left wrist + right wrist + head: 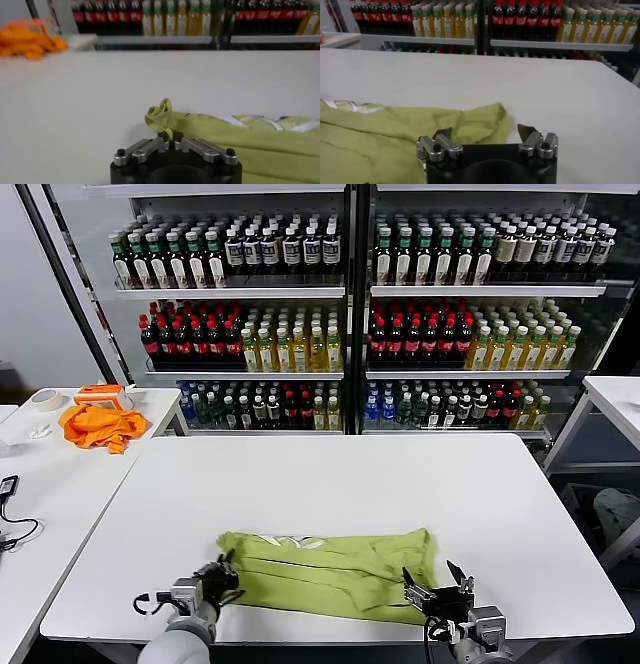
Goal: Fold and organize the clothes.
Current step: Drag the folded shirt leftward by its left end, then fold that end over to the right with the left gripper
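Observation:
I should fold the shirt back toward the shirt's loose end [412, 550] with my left gripper, because the shirt still lies as a wide band [308, 577] with one end in that gripper.
The clothes, a lime yellow-green T-shirt [330, 569], lie folded in a wide band near the front edge of the white table [330, 484], with a strip of white print [290, 540] showing along the far edge. My left gripper [222, 575] is shut on the shirt's left end, where a bunched corner of cloth [162, 116] rises between its jaws [170, 136]. At the shirt's right end my right gripper [438, 582] stands open, its fingers spread over the cloth's near right corner [480, 125] without pinching it.
A second white table [40, 484] on the left carries an orange cloth [100, 426], a tape roll [45, 399] and a cable [10, 524]. Glass-fronted coolers full of bottles [345, 314] stand behind. Another table [615, 399] stands at the right.

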{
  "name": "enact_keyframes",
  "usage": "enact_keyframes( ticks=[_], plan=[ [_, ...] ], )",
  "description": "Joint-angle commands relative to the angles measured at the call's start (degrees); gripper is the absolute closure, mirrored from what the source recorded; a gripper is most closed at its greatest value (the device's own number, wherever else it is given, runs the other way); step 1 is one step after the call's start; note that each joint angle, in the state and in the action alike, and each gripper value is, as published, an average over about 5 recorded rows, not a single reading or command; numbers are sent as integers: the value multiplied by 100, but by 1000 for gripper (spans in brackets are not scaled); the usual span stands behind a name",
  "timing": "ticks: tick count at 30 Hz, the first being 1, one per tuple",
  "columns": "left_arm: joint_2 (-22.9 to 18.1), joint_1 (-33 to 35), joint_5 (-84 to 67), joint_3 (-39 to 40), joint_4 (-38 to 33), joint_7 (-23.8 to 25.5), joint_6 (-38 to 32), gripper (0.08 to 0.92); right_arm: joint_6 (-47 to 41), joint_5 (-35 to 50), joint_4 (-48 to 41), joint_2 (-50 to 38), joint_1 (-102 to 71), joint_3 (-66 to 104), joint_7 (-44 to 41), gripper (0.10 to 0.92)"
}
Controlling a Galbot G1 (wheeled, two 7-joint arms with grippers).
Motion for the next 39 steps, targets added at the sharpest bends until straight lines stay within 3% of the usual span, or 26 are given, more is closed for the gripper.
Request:
enact_keyframes(
  ticks=[1, 8, 17, 25, 39],
  plan=[
    [790, 174, 1191, -1860, -253, -7, 665, 900, -6, 9, -70, -8, 100, -29, 16, 203],
    [1208, 198, 1226, -2627, -55, 191, 693, 900, -12, 12, -88, -23, 168, -63, 13, 203],
    [497, 179, -397, -778, -1454, 173, 708, 900, -26, 1, -59, -5, 138, 20, 29, 203],
    [7, -234, -447, 169, -1200, 525, 698, 900, -22, -45, -7, 50, 26, 146, 19, 203],
    [-184, -399, -447, 424, -980, 610, 693, 900, -14, -72, -73, 97, 61, 90, -3, 203]
  ],
)
